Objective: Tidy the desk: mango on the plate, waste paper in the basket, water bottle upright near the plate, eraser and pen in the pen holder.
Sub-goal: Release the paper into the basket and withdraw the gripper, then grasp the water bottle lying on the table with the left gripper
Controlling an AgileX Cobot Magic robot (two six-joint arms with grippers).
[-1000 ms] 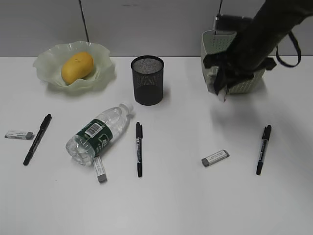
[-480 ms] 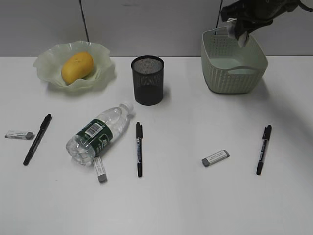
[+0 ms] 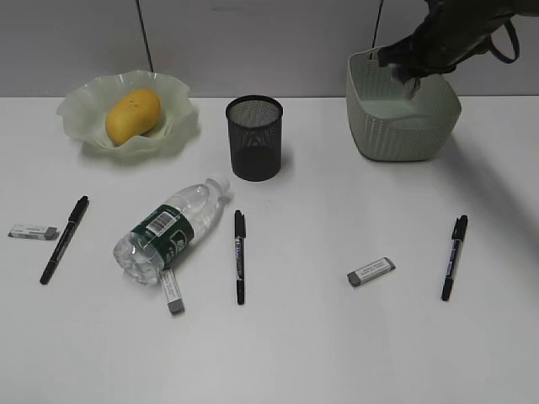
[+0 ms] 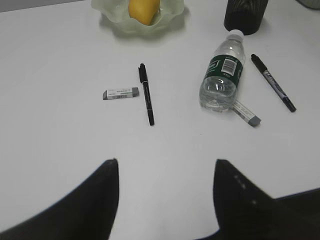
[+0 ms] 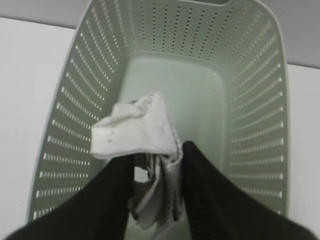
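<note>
Most of the eraser [image 3: 172, 292] pokes out past the water bottle's side [image 3: 166, 267], so the eraser will stay put when I lift the water bottle.
My right gripper [image 5: 155, 155] is shut on the crumpled waste paper [image 5: 135, 131] and holds it above the inside of the green basket [image 5: 250, 100]; in the exterior view it [image 3: 410, 77] hangs over the basket [image 3: 404, 126] at the back right. The mango [image 3: 132, 115] lies on the green plate [image 3: 84, 105]. The water bottle [image 3: 168, 227] lies on its side on the desk [image 3: 337, 337]. The black pen holder [image 3: 253, 137] stands mid-back. Three pens [image 3: 239, 255] [image 3: 64, 239] [image 3: 453, 257] and three erasers [image 3: 370, 271] [image 3: 34, 231] [image 3: 173, 291] lie on the desk. My left gripper [image 4: 165, 167] is open and empty above the desk.
A grey wall runs behind the desk. In the left wrist view the bottle [image 4: 222, 77], a pen [image 4: 146, 94] and an eraser [image 4: 120, 93] lie ahead of the fingers.
My right gripper rose with the waste paper from in front of the basket and moved over it, now lowering slightly toward the basket's inside. Nothing else moved.
</note>
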